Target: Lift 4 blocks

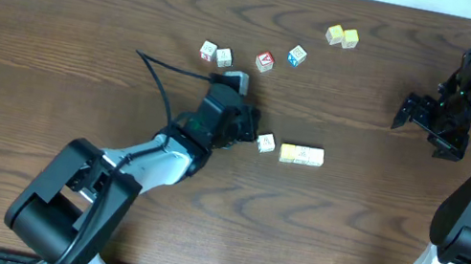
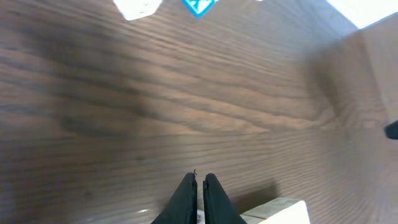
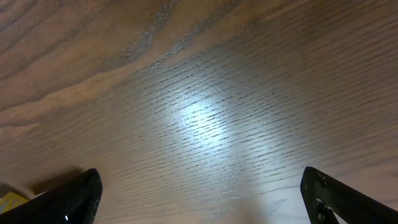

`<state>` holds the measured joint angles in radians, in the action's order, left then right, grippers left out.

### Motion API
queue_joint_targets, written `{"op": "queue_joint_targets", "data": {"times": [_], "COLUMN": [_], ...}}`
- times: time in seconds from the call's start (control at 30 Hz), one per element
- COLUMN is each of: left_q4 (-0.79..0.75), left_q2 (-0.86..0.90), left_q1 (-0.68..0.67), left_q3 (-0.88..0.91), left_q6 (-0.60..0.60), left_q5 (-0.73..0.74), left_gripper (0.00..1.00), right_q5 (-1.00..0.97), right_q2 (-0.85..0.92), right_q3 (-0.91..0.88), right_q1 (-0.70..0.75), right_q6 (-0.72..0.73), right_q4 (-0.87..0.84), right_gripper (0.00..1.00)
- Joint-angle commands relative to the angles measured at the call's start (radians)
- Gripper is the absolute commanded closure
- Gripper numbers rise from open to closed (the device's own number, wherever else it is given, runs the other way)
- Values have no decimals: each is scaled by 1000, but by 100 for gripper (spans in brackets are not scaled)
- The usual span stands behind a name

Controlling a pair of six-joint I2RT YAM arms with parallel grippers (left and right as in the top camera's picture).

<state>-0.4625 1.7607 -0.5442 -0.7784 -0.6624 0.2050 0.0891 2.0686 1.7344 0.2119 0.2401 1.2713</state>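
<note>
The fourth cube [image 1: 266, 143] is crooked next to the yellow-and-white row of cubes, so the robot's left gripper should nudge the cube straight from behind before pushing it up against the row.
Two whitish-topped cubes [image 1: 208, 50] [image 1: 224, 56] sit side by side at the back. A third whitish cube [image 1: 266, 142] lies mid-table, just short of a longer yellow-and-white block piece [image 1: 301, 154]. My left gripper [image 1: 250, 133] is moving above the table just left of that third cube, shut with nothing between its fingers. In the left wrist view the shut gripper [image 2: 200, 179] points over bare wood, and the pale cube [image 2: 280, 211] shows just to its right. My right gripper [image 1: 427, 122] hangs open at the far right, away from every block; the right wrist view shows only wood inside the open gripper [image 3: 205, 199].
A red-faced cube [image 1: 265, 60] and a blue-faced cube [image 1: 297, 55] stand near the back, with a pale yellow-green pair [image 1: 342, 37] beyond them. A black cable [image 1: 161, 85] runs behind the left arm. The blue cube [image 2: 199, 5] shows at the left wrist view's top edge.
</note>
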Motion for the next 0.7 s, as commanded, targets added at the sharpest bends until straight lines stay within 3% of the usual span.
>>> {"op": "queue_joint_targets", "data": {"times": [0.0, 0.1, 0.33, 0.67], "left_q4": [35, 261, 710, 1139], "left_q2": [33, 32, 21, 60], "left_q1": [-2, 20, 32, 32], "left_q3": [-25, -103, -410, -663], "left_q6": [-43, -35, 140, 240], "left_q5": [-31, -7, 10, 87], "left_gripper": [93, 93, 93, 93], "right_q5": [-3, -3, -3, -3], "right_q2": [-1, -1, -1, -1], "right_q3": [12, 12, 12, 12], "right_q1": [-2, -2, -2, -2], "right_q6": [-2, -2, -2, -2], "right_q4": [0, 0, 0, 0], "right_gripper": [1, 1, 1, 1]}}
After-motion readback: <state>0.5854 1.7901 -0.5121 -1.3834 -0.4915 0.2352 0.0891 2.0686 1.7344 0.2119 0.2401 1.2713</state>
